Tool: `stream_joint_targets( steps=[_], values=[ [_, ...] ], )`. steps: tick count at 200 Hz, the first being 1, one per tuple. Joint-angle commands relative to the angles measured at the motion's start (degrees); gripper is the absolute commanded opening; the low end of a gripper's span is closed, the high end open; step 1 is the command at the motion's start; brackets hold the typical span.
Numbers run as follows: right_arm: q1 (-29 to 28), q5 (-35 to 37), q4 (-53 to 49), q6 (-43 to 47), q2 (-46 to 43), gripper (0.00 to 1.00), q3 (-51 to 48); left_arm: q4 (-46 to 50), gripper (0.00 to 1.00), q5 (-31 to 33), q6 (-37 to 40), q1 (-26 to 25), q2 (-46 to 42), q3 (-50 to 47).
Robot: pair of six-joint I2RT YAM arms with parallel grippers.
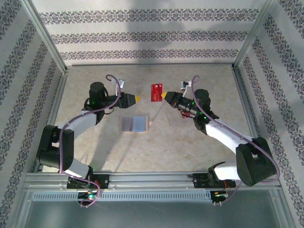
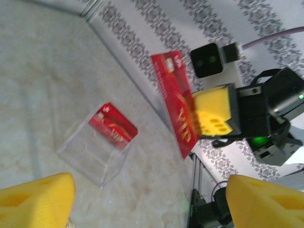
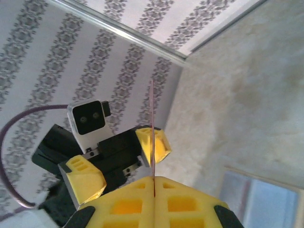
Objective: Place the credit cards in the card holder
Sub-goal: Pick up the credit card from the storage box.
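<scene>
The red card is in my right gripper near an end of its long edge, so my left gripper should keep the card steady while my right gripper takes hold of the middle.
My right gripper is shut on a red credit card and holds it above the table at the back middle. In the right wrist view that card stands edge-on, rising from the closed yellow pads. My left gripper faces it from the left, open, with its fingers apart and nothing between them. The left wrist view has the held card upright ahead. A second red card lies in a clear plastic case. The tan card holder lies open on the table, grey-blue pockets up.
The clear case stands on the table just below my right gripper. Patterned walls and metal frame rails enclose the table on three sides. The card holder's grey-blue pocket shows at the lower right of the right wrist view.
</scene>
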State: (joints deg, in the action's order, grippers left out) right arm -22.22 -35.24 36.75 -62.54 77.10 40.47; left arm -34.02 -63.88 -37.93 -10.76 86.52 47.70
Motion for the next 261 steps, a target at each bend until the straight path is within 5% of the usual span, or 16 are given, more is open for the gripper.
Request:
stream_joint_targets(
  steps=[1,60,110,131,147,165,208,261],
  values=[
    [-1.7,0.4,12.1,-4.7,1.4,0.0,-0.3,-12.7,0.8,-3.4,-4.6,-0.1,-0.5,-0.2],
    [-5.1,0.0,13.2,-4.5,3.5,0.0,1.1,-17.7,0.72,-5.3,-6.5,-2.1,0.5,-0.4],
    [-7.4,0.4,14.1,-4.6,4.4,0.0,0.8,-17.8,0.52,-4.2,-7.7,-3.8,1.1,0.0],
    [-7.7,-0.1,15.3,-5.2,4.5,0.0,0.8,-17.2,0.32,-3.9,-8.2,-4.3,1.3,0.0],
    [-7.8,0.1,15.1,-4.5,3.7,0.0,0.3,-17.3,0.0,-3.6,-7.9,-4.3,1.3,0.2],
    [-7.4,-0.3,14.3,-3.6,3.1,0.0,0.0,-17.1,0.0,-4.8,-7.7,-4.2,1.0,0.6],
    [-6.0,-2.7,10.4,0.2,0.9,0.38,-0.1,-17.2,0.0,-5.9,-8.3,-4.2,0.6,0.1],
    [-6.0,-4.6,8.1,2.2,3.1,0.4,3.1,-15.4,0.0,-5.4,-8.2,-4.3,0.5,0.5]
  ],
)
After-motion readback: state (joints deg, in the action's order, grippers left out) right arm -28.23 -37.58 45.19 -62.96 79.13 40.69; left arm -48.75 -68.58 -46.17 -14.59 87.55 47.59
